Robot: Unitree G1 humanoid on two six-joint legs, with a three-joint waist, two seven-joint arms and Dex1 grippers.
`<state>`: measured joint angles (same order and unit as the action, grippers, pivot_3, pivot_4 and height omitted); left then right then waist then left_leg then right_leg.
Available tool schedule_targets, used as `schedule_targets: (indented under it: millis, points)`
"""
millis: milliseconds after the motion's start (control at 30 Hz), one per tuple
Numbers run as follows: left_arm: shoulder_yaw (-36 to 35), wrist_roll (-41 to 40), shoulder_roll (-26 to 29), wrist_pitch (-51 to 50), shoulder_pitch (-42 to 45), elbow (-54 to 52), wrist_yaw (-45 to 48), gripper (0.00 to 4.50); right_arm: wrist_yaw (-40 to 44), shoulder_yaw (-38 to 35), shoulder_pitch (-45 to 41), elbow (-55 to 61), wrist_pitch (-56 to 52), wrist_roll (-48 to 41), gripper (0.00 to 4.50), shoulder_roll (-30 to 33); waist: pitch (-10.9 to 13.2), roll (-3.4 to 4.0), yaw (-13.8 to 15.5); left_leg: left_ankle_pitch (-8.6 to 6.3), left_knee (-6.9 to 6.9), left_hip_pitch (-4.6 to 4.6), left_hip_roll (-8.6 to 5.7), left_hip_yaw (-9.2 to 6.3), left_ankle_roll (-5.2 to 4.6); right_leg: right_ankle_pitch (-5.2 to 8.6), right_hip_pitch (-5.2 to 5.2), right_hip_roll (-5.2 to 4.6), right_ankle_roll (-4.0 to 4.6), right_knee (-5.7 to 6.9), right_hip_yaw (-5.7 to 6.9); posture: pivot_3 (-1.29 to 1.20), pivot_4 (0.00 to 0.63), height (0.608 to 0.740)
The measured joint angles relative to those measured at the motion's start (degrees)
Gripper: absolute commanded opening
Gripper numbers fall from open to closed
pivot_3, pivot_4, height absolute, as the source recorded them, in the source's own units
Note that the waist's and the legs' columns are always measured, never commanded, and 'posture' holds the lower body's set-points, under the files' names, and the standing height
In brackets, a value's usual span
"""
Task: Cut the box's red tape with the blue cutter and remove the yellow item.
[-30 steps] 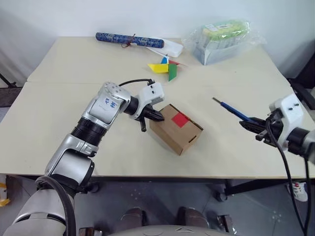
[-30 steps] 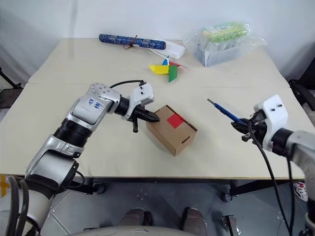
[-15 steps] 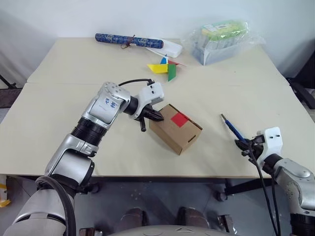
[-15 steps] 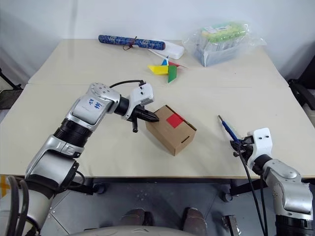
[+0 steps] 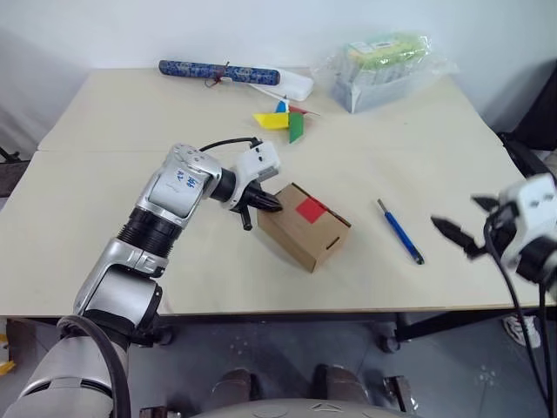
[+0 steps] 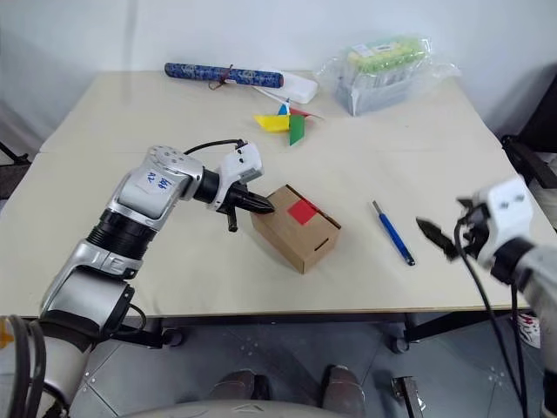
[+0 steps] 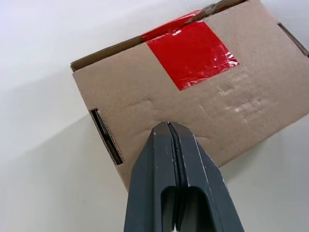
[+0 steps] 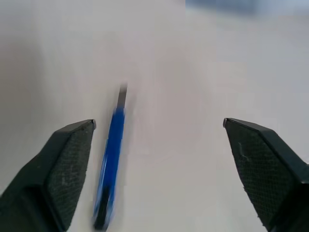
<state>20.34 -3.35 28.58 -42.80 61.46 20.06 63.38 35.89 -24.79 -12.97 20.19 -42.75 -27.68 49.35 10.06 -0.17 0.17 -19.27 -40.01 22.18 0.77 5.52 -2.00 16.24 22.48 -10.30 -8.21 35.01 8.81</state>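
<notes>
The box's taped edge (image 5: 325, 207) slants away from the robot's right gripper, so next the left gripper lifts off the box's top and pushes the box's side (image 5: 281, 244) to make it square.
The brown box (image 5: 305, 237) lies on the table with the red tape (image 5: 311, 209) on its top face. My left gripper (image 5: 274, 205) is shut, and its tips press on the box's (image 7: 251, 101) top face near the left end, short of the red tape (image 7: 190, 48). The blue cutter (image 5: 400, 232) lies flat on the table to the right of the box. My right gripper (image 5: 466, 222) hovers open beyond the cutter's near end, nothing between its fingers; in the right wrist view the cutter (image 8: 111, 159) lies ahead by one finger. The yellow item is not in view.
A dark-blue patterned roll (image 5: 218, 71) and a white case (image 5: 291, 84) lie at the table's back edge. A paper pinwheel (image 5: 283, 120) sits behind the box. A plastic-wrapped tray (image 5: 387, 65) stands at the back right. The table's front edge (image 5: 348, 306) runs just below the box.
My right gripper lowered the cutter to the table, let it go, opened wide and rose away to the right. The left gripper stayed against the box.
</notes>
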Motion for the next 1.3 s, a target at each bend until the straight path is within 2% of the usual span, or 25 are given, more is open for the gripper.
schedule_targets:
  millis: [33,133,267,300,333,533,667,833,900,933,1067,1300]
  points:
    - [-0.25,-0.26,0.79,-0.78,-0.11,-0.46,0.01,0.0,0.95,2.06,-3.18,-0.73,-0.84,-0.51,4.48,0.75,0.01,-0.02,-0.11,0.0,0.02,0.01,0.0,-0.03,0.01,0.0,0.0,0.01,0.0,0.0,0.05,0.0,0.15,0.74]
    - [-1.75,-0.97,3.54,-3.33,-0.2,-1.39,0.26,0.0,4.37,11.4,-13.56,-7.19,-1.49,0.18,3.93,1.33,0.14,-0.04,-0.58,0.0,0.04,0.12,-0.08,0.06,0.01,0.0,0.13,0.0,0.0,-0.03,0.02,0.0,0.15,0.74]
    - [-3.91,-1.36,7.95,-6.33,0.3,-2.5,0.64,0.0,11.1,24.63,-24.54,-18.34,0.6,5.21,2.48,1.13,0.29,-0.07,-0.2,0.0,0.07,0.33,-0.13,-0.03,0.01,0.0,0.25,0.0,-0.02,-0.01,0.17,0.0,0.15,0.74]
    - [-4.05,-1.37,8.28,-6.64,0.36,-2.77,0.66,0.0,11.54,25.45,-25.06,-19.03,0.79,5.71,2.23,1.08,0.3,-0.09,-0.07,0.0,0.08,0.38,-0.15,-0.02,0.01,-0.01,0.27,0.0,-0.03,-0.04,0.2,0.0,0.15,0.74]
    - [-4.16,-1.63,10.08,-8.24,0.31,-4.49,1.3,0.0,13.52,29.5,-28.12,-22.79,1.73,7.94,1.94,0.84,0.32,-0.1,-0.12,-0.02,0.06,0.47,-0.16,-0.02,0.0,-0.03,0.31,-0.01,-0.08,-0.02,0.22,0.0,0.15,0.74]
    - [-4.25,-5.87,12.74,-18.53,-1.97,-15.79,2.88,0.0,20.76,40.49,-34.69,-37.41,8.93,17.24,0.01,-2.58,0.33,-0.1,-0.05,-0.03,0.08,0.85,-0.22,-0.25,0.0,-0.05,0.36,0.0,-0.24,-0.19,0.35,0.0,0.15,0.74]
    - [-2.0,-9.4,13.03,-27.05,-5.0,-22.37,2.33,0.0,23.33,42.41,-37.21,-42.84,12.03,20.06,0.01,-5.57,0.5,0.06,-0.34,-0.02,0.07,0.9,-0.28,-0.28,0.02,-0.05,0.37,0.02,-0.25,-0.21,0.37,0.0,0.15,0.74]
    - [0.31,-12.55,14.33,-32.61,-5.98,-26.14,1.16,0.0,25.67,42.4,-38.37,-43.14,13.65,21.79,0.01,-6.54,0.53,0.1,-0.28,-0.01,0.04,0.9,-0.26,-0.3,0.04,-0.05,0.37,0.05,-0.25,-0.19,0.35,0.0,0.15,0.74]
    - [0.85,-13.3,13.56,-33.85,-6.01,-26.2,0.28,0.0,25.91,42.4,-38.32,-42.79,13.33,22.06,0.01,-7.32,0.53,0.1,-0.22,-0.01,0.04,0.89,-0.27,-0.3,0.04,-0.05,0.37,0.05,-0.25,-0.18,0.34,0.0,0.15,0.74]
    - [1.1,-13.61,11.45,-34.11,-6.21,-25.82,-0.77,0.0,25.91,42.4,-38.03,-41.76,12.44,22.08,0.01,-7.67,0.53,0.1,-0.11,-0.01,0.03,0.89,-0.28,-0.31,0.04,-0.05,0.37,0.05,-0.25,-0.16,0.34,0.0,0.15,0.74]
    - [1.91,-13.72,4.05,-31.76,-7.73,-21.04,-5.35,0.0,26.26,42.43,-36.57,-35.28,8.87,21.8,0.01,-9.05,0.53,0.1,-0.07,-0.01,-0.01,0.91,-0.3,-0.35,0.04,-0.05,0.36,0.05,-0.25,-0.14,0.35,0.0,0.15,0.74]
    - [2.62,-11.56,1.4,-24.19,-7.77,-12.3,-9.63,0.0,26.85,42.18,-31.16,-23.36,0.8,20.21,0.01,-8.34,0.53,0.1,-0.15,-0.01,-0.02,0.9,-0.27,-0.32,0.08,-0.05,0.36,0.09,-0.24,-0.12,0.34,0.0,0.15,0.74]
